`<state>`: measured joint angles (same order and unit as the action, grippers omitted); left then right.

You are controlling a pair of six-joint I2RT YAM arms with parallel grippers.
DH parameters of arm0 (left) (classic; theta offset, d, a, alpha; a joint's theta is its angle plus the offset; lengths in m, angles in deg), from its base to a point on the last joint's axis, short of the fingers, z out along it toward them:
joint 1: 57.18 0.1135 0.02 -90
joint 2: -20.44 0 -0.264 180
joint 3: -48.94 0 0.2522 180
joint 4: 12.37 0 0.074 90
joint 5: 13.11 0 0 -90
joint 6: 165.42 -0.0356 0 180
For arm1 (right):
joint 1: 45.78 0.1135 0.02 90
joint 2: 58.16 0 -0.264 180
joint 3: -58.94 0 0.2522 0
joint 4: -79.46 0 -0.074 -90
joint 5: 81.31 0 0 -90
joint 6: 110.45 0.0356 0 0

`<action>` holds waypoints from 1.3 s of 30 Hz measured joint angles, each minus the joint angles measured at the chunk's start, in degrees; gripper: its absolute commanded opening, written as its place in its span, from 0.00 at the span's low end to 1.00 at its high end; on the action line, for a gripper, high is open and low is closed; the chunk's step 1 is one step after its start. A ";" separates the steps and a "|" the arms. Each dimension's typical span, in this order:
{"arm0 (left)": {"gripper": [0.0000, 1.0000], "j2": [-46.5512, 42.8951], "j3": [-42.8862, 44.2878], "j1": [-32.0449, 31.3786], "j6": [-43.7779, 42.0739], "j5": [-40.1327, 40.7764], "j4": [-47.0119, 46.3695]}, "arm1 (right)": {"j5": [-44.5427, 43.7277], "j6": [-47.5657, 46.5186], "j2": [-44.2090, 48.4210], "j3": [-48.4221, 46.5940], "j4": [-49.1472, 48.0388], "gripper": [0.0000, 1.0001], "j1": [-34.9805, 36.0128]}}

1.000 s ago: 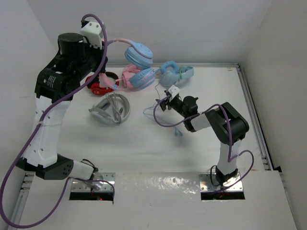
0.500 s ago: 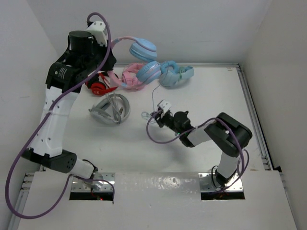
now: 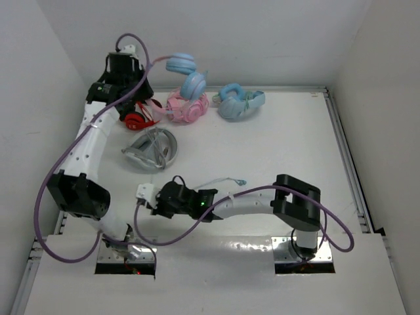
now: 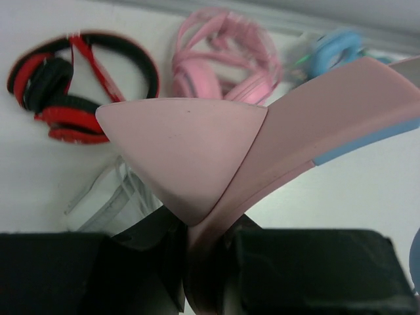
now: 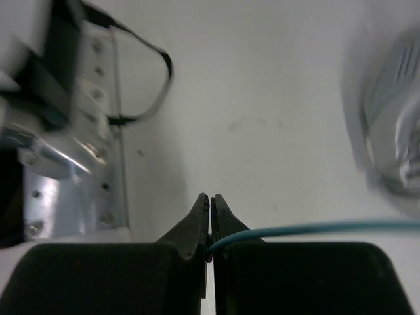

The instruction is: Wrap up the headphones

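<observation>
The headphones (image 3: 188, 76) hang far back, and the cable is on their near side. My left gripper should bring them forward while my right gripper carries the cable behind.
The headphones (image 3: 187, 73), with light blue earcups and a pink headband, hang in the air at the back left. My left gripper (image 3: 139, 64) is shut on the headband; the left wrist view shows the band and its pink ear (image 4: 184, 147) filling the frame above the gripper (image 4: 203, 275). My right gripper (image 3: 157, 205) lies low over the near left of the table. It is shut on the thin teal cable (image 5: 315, 228), which leaves the closed gripper (image 5: 210, 203) to the right. The cable's end (image 3: 241, 182) rests on the table.
Red-and-black headphones (image 3: 138, 118), an all-pink pair (image 3: 187, 108) and a light blue pair (image 3: 236, 104) lie along the back. A grey pair (image 3: 151, 149) sits mid-left. The left arm's metal mount (image 5: 72, 131) is close beside my right gripper.
My right gripper closed on the cable and swept from the table's middle to the near left. My left arm carried the headphones a little further back and left.
</observation>
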<state>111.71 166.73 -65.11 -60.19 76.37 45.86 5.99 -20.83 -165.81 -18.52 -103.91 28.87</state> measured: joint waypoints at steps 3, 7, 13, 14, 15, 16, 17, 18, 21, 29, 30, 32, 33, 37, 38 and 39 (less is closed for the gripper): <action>0.00 2.60 -6.51 -0.07 -0.98 1.95 -1.68 | 1.62 -2.03 0.07 -10.64 9.66 0.00 2.45; 0.00 5.95 -12.09 -0.11 -3.28 2.78 -2.89 | 2.82 -4.07 0.22 -21.27 19.85 0.00 2.08; 0.00 4.81 -15.21 -1.86 -10.47 4.07 -5.97 | -0.11 -9.11 0.09 -35.39 37.29 0.00 0.76; 0.00 4.00 -16.06 -2.99 -12.37 5.09 -7.26 | -1.36 -10.36 -0.02 -38.86 40.22 0.00 0.46; 0.00 3.13 -16.98 -4.15 -13.97 6.08 -8.24 | -2.89 -11.50 -0.04 -42.32 42.62 0.00 0.15; 0.00 2.03 -18.08 -5.53 -15.65 6.88 -9.07 | -3.98 -12.48 -0.02 -45.75 44.81 0.00 -0.24; 0.00 1.01 -19.28 -7.08 -17.42 7.72 -9.75 | -4.94 -13.35 -0.04 -49.44 46.73 0.00 -0.92; 0.00 0.07 -20.41 -8.48 -18.86 8.41 -10.38 | -6.14 -14.27 0.02 -53.64 48.65 0.00 -2.25; 0.00 -1.84 -22.80 -11.89 -22.47 9.88 -11.19 | -5.64 -14.60 0.61 -59.58 53.44 0.00 -6.19; 0.00 -3.32 -28.55 -13.97 -30.16 21.73 -19.08 | -14.01 -17.64 3.80 -61.66 62.84 0.00 -14.80; 0.00 -3.43 -29.51 -14.14 -31.21 24.13 -20.52 | -15.56 -17.75 4.35 -61.66 64.06 0.00 -15.67; 0.00 -3.43 -30.18 -14.40 -32.63 27.30 -22.03 | -17.27 -17.92 5.35 -61.68 65.83 0.00 -16.59; 0.00 -3.43 -30.23 -14.56 -33.27 28.46 -22.47 | -18.14 -17.99 6.01 -61.68 66.71 0.00 -16.94; 0.00 -3.43 -30.03 -14.95 -34.38 28.87 -23.37 | -20.79 -18.58 8.92 -60.67 67.87 0.00 -17.44; 0.00 -3.43 -29.97 -14.99 -34.40 27.74 -23.21 | -21.44 -19.02 9.70 -60.35 67.91 0.00 -17.59; 0.00 -3.43 -29.90 -14.99 -34.40 26.60 -22.97 | -21.84 -19.32 10.21 -60.22 67.87 0.00 -17.77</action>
<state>108.28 136.83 -80.10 -94.60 102.97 22.89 -15.85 -40.15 -155.61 -78.74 -36.04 11.10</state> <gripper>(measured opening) 0.138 0.002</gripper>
